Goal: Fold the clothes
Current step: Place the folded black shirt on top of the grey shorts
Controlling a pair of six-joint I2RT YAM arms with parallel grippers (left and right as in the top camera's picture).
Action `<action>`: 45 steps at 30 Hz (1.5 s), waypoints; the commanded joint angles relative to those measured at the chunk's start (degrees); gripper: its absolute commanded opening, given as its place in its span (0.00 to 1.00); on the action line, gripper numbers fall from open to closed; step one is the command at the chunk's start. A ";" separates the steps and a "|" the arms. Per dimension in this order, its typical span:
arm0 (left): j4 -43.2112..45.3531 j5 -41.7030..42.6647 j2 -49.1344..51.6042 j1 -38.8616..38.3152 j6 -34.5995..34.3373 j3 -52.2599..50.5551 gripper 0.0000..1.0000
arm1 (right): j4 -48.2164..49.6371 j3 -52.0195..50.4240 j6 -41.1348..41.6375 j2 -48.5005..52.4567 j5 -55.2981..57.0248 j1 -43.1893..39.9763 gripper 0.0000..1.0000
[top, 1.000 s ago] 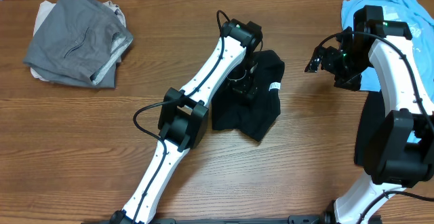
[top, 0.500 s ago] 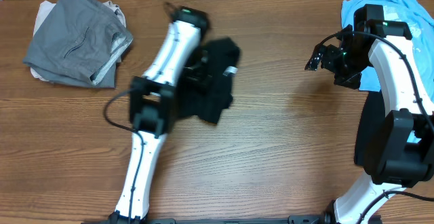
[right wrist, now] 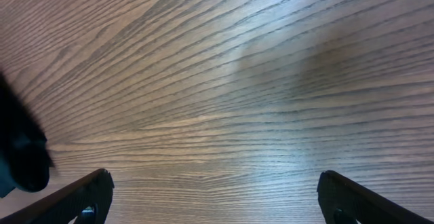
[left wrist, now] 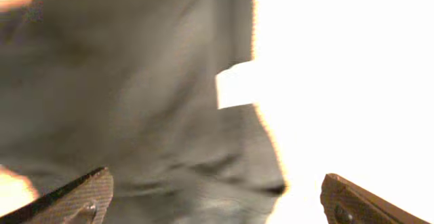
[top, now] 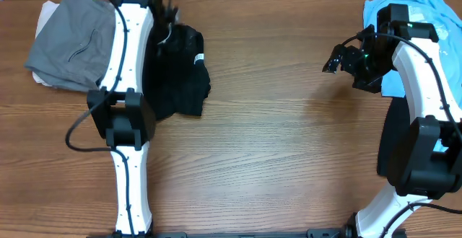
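I expect the black garment (left wrist: 129, 88) to bunch up but stay together as one bundle when I carry it, because it lies folded with soft creases (left wrist: 213, 166) near its corner.
A black folded garment (top: 180, 79) with a white label (top: 200, 58) lies on the wooden table, right beside the grey pile. My left gripper (top: 167, 32) is over its far edge. In the left wrist view the jaws (left wrist: 213, 197) are wide apart, with the dark fabric (left wrist: 135, 102) and its label (left wrist: 234, 88) just beyond them; the picture is blurred and overexposed. My right gripper (top: 336, 59) is open and empty above bare wood (right wrist: 213, 197), left of the light blue garment (top: 426, 14).
A pile of folded grey clothes (top: 76, 40) lies at the back left, partly under my left arm. The blue garment lies at the back right corner under my right arm. A dark shape (right wrist: 20, 156) shows at the left edge of the right wrist view.
My left arm has swung from the table's middle to the back left. The black garment has moved with it to beside the grey pile. The right arm has barely moved.
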 commanded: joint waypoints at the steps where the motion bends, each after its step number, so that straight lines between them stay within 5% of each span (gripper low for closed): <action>1: 2.01 0.81 -0.22 -5.57 -9.97 0.98 1.00 | 0.72 1.22 0.02 -0.35 -0.63 0.15 1.00; 7: 2.78 -15.50 4.50 -12.46 -24.68 0.96 0.99 | 0.96 1.22 0.00 -0.35 -0.59 0.15 1.00; 14: 0.35 -28.33 6.99 -12.79 -30.03 0.92 0.96 | 1.27 1.20 0.00 -0.35 -0.61 0.15 1.00; 29: -2.34 -30.49 13.84 -10.08 -30.67 -0.02 0.86 | 1.40 1.20 0.00 -0.35 -0.59 0.15 1.00; 32: -2.82 -29.27 14.78 -9.51 -30.64 -0.04 0.76 | 1.57 1.20 0.00 -0.35 -0.59 0.15 1.00; 35: -2.82 -28.02 15.58 -9.40 -30.60 -0.04 0.51 | 2.01 1.20 0.02 -0.35 -0.59 0.15 1.00; 36: -2.84 -28.02 16.09 -9.62 -30.60 -0.07 0.31 | 1.81 1.20 0.00 -0.35 -0.59 0.15 1.00; 39: -3.45 -27.58 17.40 -9.79 -30.60 -0.07 0.04 | 1.53 1.16 0.00 -0.35 -0.57 0.15 1.00; 45: -6.75 -26.93 15.13 -9.55 -18.10 2.86 0.04 | 2.43 1.14 0.02 -0.35 -0.61 0.15 1.00</action>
